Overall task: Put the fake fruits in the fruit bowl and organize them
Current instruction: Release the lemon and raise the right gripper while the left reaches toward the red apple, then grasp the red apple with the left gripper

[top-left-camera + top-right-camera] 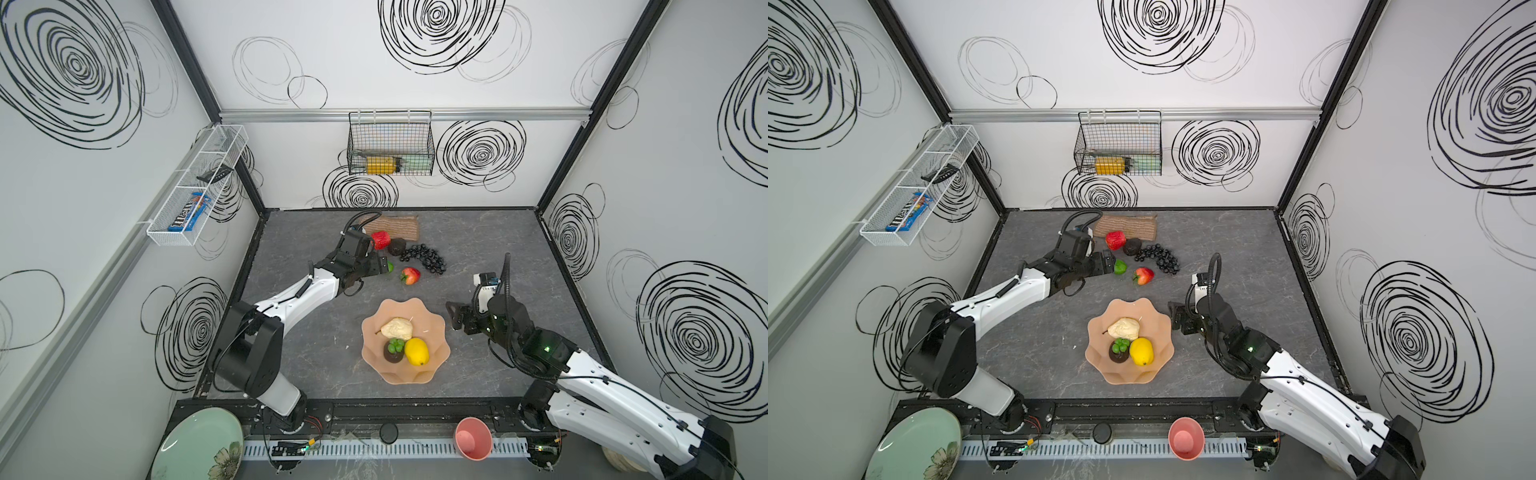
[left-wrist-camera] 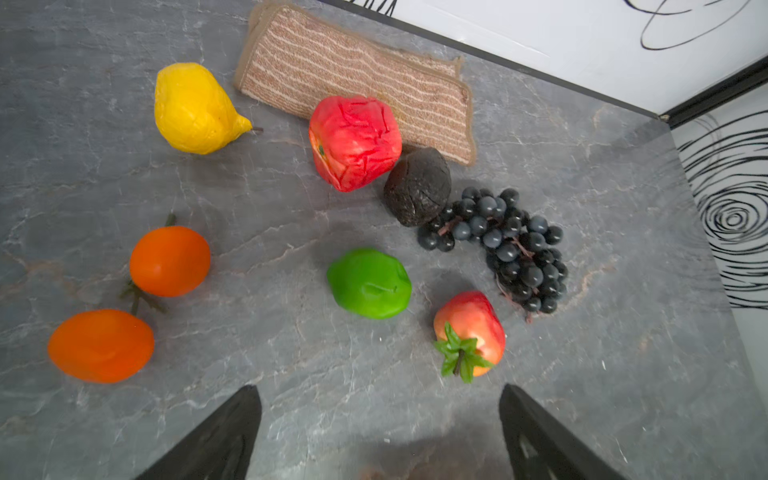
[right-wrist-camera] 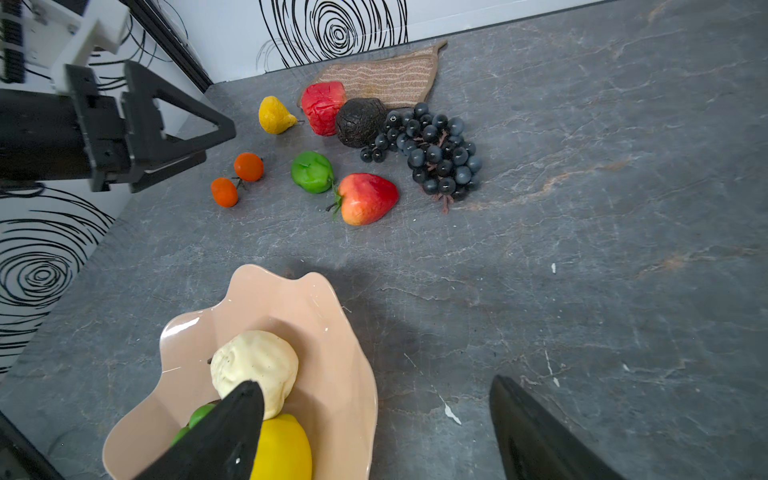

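Observation:
The red apple is in line with my left gripper's open fingers and clear of the lemon, so I carry on reaching until the fingers are on both sides of the apple [image 1: 1115, 239].
The peach fruit bowl [image 1: 434, 332] holds a cream pear [image 1: 397, 328], a lemon [image 1: 417, 351] and a dark mangosteen [image 1: 394, 352]. Behind it on the table lie a red apple [image 1: 381, 240], an avocado [image 1: 397, 247], black grapes [image 1: 424, 258] and a strawberry [image 1: 410, 275]. The left wrist view adds a lime [image 2: 369, 283], a yellow pear [image 2: 195, 109] and two orange tomatoes [image 2: 169, 261] [image 2: 101, 345]. My left gripper [image 2: 378, 392] hovers open and empty above the table, short of the lime. My right gripper [image 3: 376, 384] is open and empty at the bowl's right rim, both fingers to the right of the fruit.
A tan woven mat [image 1: 399, 227] lies behind the apple by the back wall. A pink cup [image 1: 473, 438] and a pale green plate [image 1: 199, 444] sit at the front edge. A wire basket [image 1: 390, 143] and a mesh shelf [image 1: 195, 183] hang on the walls.

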